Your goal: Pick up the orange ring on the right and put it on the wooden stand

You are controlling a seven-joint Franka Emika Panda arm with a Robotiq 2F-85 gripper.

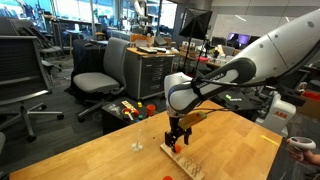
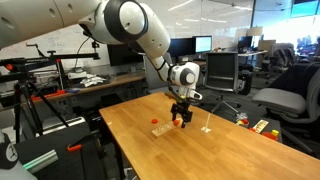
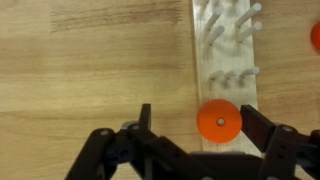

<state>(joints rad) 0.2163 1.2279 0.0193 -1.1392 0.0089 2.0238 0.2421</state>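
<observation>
The orange ring on the wooden stand [image 3: 230, 121] is off-centre, near one open finger. I should close my gripper right here next, and that finger will push the ring [image 3: 219, 121] and the stand to the middle between my fingers.
In the wrist view the orange ring [image 3: 218, 121] lies flat on the near end of the wooden stand [image 3: 228, 60], a pale board with small upright pegs. A small pale spot shows in the ring's hole. My gripper [image 3: 200, 118] is open, with one finger on each side of the ring; the right finger is closer and neither clearly touches it. A second orange piece [image 3: 316, 38] shows at the right edge. In both exterior views the gripper [image 1: 178, 135] [image 2: 181, 118] hangs just above the stand [image 1: 185, 160] [image 2: 160, 130] on the table.
One tiny pale pin stands on the wooden table [image 1: 90, 155] beside the stand. Red and yellow toys [image 1: 130, 108] [image 2: 262, 127] lie just beyond the table's far edge. Office chairs and desks surround the table.
</observation>
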